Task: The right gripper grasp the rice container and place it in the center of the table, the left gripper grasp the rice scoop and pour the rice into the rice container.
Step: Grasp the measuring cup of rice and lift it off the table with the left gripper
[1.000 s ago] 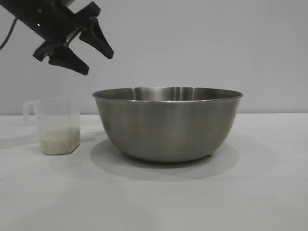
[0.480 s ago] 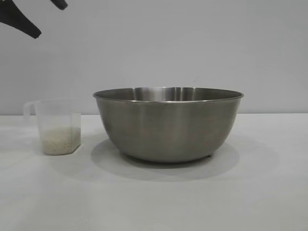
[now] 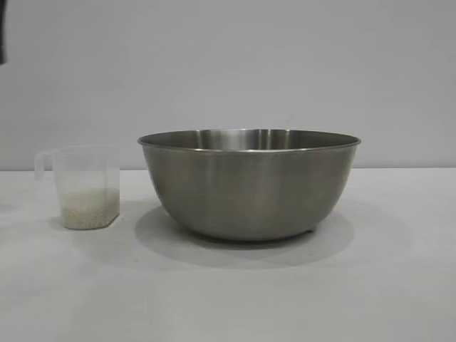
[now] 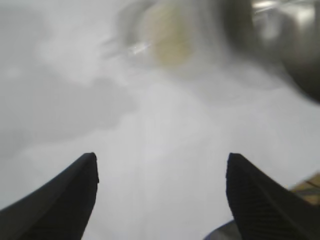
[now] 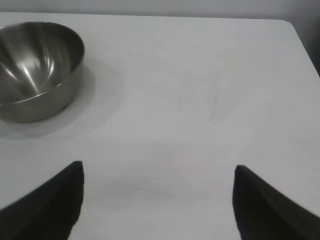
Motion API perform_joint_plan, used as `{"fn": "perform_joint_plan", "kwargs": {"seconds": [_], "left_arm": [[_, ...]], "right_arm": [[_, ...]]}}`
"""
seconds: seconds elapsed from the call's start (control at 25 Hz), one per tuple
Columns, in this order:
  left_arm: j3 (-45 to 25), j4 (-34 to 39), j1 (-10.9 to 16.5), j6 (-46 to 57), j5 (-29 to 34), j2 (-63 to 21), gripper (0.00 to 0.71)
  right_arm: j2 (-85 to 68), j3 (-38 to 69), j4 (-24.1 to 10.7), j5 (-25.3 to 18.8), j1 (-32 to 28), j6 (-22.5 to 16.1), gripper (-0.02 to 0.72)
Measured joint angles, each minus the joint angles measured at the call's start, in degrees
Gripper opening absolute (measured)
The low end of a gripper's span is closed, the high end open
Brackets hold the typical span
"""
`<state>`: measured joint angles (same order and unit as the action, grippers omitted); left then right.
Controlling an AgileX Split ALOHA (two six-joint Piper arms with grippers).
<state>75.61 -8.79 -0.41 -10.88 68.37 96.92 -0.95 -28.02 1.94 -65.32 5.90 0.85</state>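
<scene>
My left gripper is pointing steeply down, high over the bare table short of the rice scoop (image 3: 87, 189). It should level out and come in low to grab the handle (image 3: 40, 164) that faces away from the bowl.
The rice container (image 3: 249, 187), a large steel bowl, stands in the middle of the white table (image 3: 228, 299). The rice scoop (image 3: 85, 187), a clear plastic cup with its handle to the left, stands upright just left of the bowl, apart from it, with rice (image 3: 89, 210) in its bottom. My left gripper (image 4: 162, 157) is open and empty, high above the table; its view shows the scoop (image 4: 165, 35) and the bowl (image 4: 290, 45) blurred and far off. My right gripper (image 5: 157, 167) is open and empty over bare table, well away from the bowl (image 5: 35, 70).
A plain grey wall stands behind the table. The right wrist view shows the table's rounded corner (image 5: 295, 30) and edge. A dark sliver (image 3: 2, 32) shows at the exterior view's top left edge.
My open left gripper has risen and moved left from above the scoop, out of the exterior view. The scoop and the bowl have not moved.
</scene>
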Motion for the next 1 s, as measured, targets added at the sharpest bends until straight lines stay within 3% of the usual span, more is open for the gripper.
{"fn": "perform_joint_plan", "kwargs": {"seconds": [0.12,0.32,0.76,0.88,1.0], "left_arm": [[-0.90,5.27,0.00,4.27,-5.34,-1.57,0.505],[-6.56,6.55,0.00,6.03,-18.25,-7.90,0.505],[-31.75,5.65,-0.13,6.16,-52.41,-22.79,0.505],[-38.59,5.40,-1.82,6.27,-62.02,-25.19,0.505],[-45.02,5.40,-5.34,6.39,-71.02,-26.93,0.505]], "right_arm": [[0.00,0.00,0.00,0.00,0.00,0.00,0.573],[0.00,0.00,0.00,0.00,0.00,0.00,0.573],[0.00,0.00,0.00,0.00,0.00,0.00,0.573],[0.00,0.00,0.00,0.00,0.00,0.00,0.573],[0.00,0.00,0.00,0.00,0.00,0.00,0.573]]}}
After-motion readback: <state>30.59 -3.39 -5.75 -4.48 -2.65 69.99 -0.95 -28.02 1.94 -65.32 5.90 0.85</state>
